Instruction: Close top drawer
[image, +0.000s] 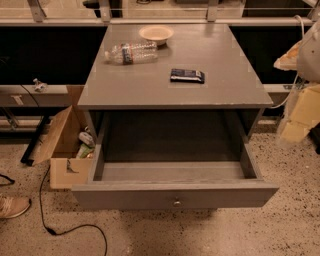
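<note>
My gripper will push near the corner of the front panel of the top drawer (178, 194), and the drawer will slide in evenly, because straight sides (248, 158) run back under the cabinet top.
The top drawer (175, 196) is a wide shallow grey drawer, pulled far out of the grey cabinet toward me. Its flat front panel has a small round metal knob (176, 202) at centre. The inside of the drawer looks empty. The drawers below it are hidden under the open one. My arm and gripper (295, 125) show as a blurred cream and white shape at the right edge. They are beside the cabinet's right side, above and to the right of the drawer's front corner, and do not touch it.
On the cabinet top (215, 55) lie a plastic bottle (131, 52) on its side, a shallow bowl (156, 33) and a dark packet (187, 75). An open cardboard box (62, 150) stands at the cabinet's left. A shoe (12, 206) and a black cable (70, 231) lie on the speckled floor.
</note>
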